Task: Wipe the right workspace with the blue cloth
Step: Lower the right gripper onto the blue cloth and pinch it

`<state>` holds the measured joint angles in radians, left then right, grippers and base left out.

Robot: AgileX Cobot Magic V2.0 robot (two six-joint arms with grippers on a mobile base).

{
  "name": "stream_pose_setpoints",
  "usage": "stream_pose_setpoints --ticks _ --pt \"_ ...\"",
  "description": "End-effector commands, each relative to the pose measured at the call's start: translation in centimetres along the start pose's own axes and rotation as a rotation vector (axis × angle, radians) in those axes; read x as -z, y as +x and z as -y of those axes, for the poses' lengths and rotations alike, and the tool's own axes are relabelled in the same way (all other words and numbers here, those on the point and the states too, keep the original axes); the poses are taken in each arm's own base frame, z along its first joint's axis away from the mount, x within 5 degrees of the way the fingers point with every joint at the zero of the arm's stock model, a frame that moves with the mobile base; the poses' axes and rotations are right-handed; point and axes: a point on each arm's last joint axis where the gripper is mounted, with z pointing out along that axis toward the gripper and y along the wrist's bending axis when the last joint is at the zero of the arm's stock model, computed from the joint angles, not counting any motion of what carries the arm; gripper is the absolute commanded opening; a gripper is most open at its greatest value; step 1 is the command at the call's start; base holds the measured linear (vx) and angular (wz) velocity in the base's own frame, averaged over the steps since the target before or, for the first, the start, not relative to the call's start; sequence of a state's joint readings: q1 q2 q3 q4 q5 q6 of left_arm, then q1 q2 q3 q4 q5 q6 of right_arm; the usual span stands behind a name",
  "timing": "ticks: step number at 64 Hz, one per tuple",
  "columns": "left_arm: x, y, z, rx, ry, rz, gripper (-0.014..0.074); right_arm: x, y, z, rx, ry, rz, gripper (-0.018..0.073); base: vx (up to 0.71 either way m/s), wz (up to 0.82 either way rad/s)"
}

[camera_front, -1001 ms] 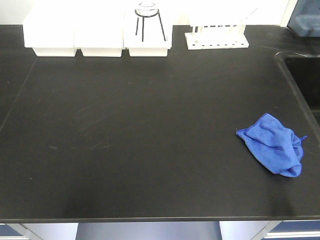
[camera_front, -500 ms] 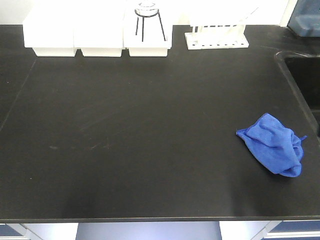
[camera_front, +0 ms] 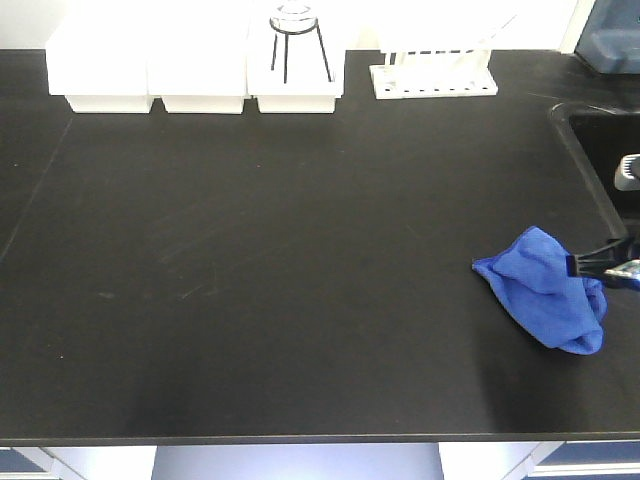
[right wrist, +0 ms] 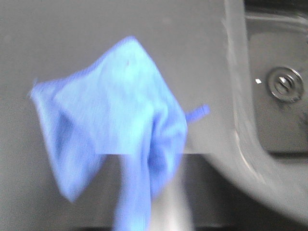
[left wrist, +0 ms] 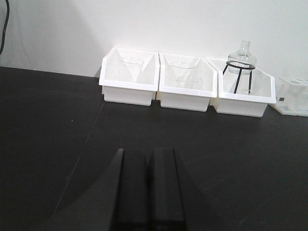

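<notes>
I expect the blue cloth [camera_front: 543, 288] to come up bunched, its loose edges hanging, when I lift it, because a raised fold [right wrist: 133, 185] runs between my right gripper's fingers.
The blue cloth [camera_front: 545, 290] lies crumpled on the black bench [camera_front: 300, 280] at the right, near the sink. In the right wrist view the cloth [right wrist: 110, 110] fills the middle, blurred. My right gripper [camera_front: 592, 266] reaches in from the right edge, just over the cloth's right side. In its own view the right gripper [right wrist: 159, 161] looks open, its jaws apart with a fold of cloth between them. My left gripper [left wrist: 149, 159] is shut and empty, low over the bare bench and pointing at the white bins. It does not show in the front view.
Three white bins [camera_front: 195, 75] line the back edge, one with a glass flask on a black stand [camera_front: 297, 35]. A white test tube rack [camera_front: 435, 75] stands beside them. A sink [camera_front: 610, 150] with a drain [right wrist: 283, 84] lies at the right.
My right gripper has come into the front view from the right and now hangs over the cloth's right side. The cloth has not moved.
</notes>
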<state>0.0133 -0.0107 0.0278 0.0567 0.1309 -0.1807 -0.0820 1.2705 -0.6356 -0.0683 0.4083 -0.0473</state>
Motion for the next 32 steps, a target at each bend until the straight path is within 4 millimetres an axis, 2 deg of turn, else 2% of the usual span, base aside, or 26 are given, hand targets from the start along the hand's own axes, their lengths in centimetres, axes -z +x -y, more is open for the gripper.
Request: stream_pose_setpoints --ticks 1,5,10,23,32 --pt "0.0 0.2 0.0 0.015 0.015 0.064 -0.0006 -0.4 -1.8 0.3 -0.037 0.007 0.115 0.0578 0.00 0.00" --pt "0.0 0.2 0.0 0.015 0.015 0.064 -0.0006 -1.4 -1.9 0.2 -0.064 0.002 0.107 0.0611 0.00 0.00" --pt "0.0 0.2 0.0 0.015 0.015 0.064 -0.0006 -2.7 -1.6 0.1 -0.092 -0.004 0.068 0.0604 0.00 0.00" --pt "0.0 0.2 0.0 0.015 0.015 0.064 -0.0006 -5.8 -1.2 0.0 -0.087 -0.011 0.033 0.0526 0.00 0.00" --pt "0.0 0.2 0.0 0.015 0.015 0.064 -0.0006 -7.2 -1.1 -0.1 -0.086 -0.015 0.035 0.0445 0.00 0.00"
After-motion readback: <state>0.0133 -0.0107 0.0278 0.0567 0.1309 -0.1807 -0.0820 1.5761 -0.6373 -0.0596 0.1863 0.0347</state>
